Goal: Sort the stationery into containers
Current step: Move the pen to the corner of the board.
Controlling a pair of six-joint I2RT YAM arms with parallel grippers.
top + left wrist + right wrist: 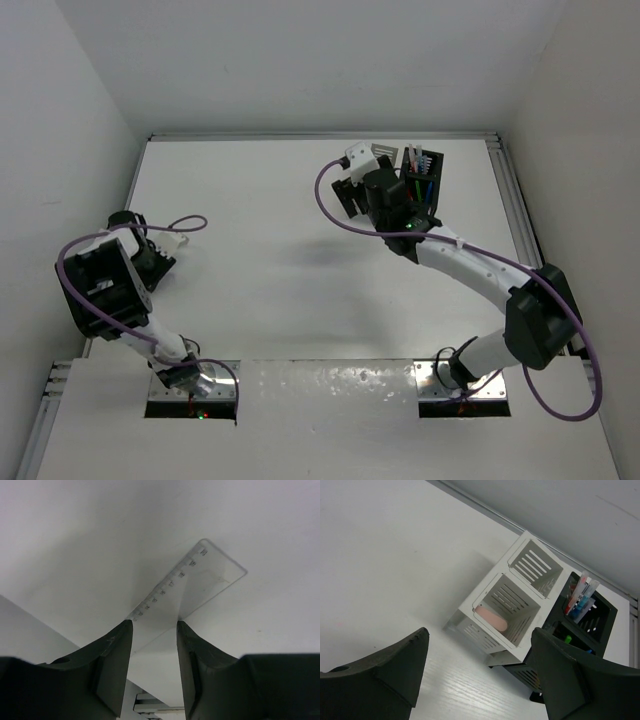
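I should open my left gripper's fingers, turn my left gripper and close it squarely on the ruler's long edges, because the clear plastic ruler lies at a slant across the fingers.
My left gripper is shut on the near end of a clear plastic ruler, which sticks out ahead of the fingertips over the white table. In the top view it is at the far left, near the wall. My right gripper is open wide and empty, hovering just in front of the white container. A pink eraser lies in the white container's near compartment. The black container stands just to the right of it with several pens upright inside. In the top view both containers are at the back right.
White walls close the table on the left, back and right. A metal rail runs along the right edge. The table's left edge and rail show below the left fingers. Purple cables loop off both wrists.
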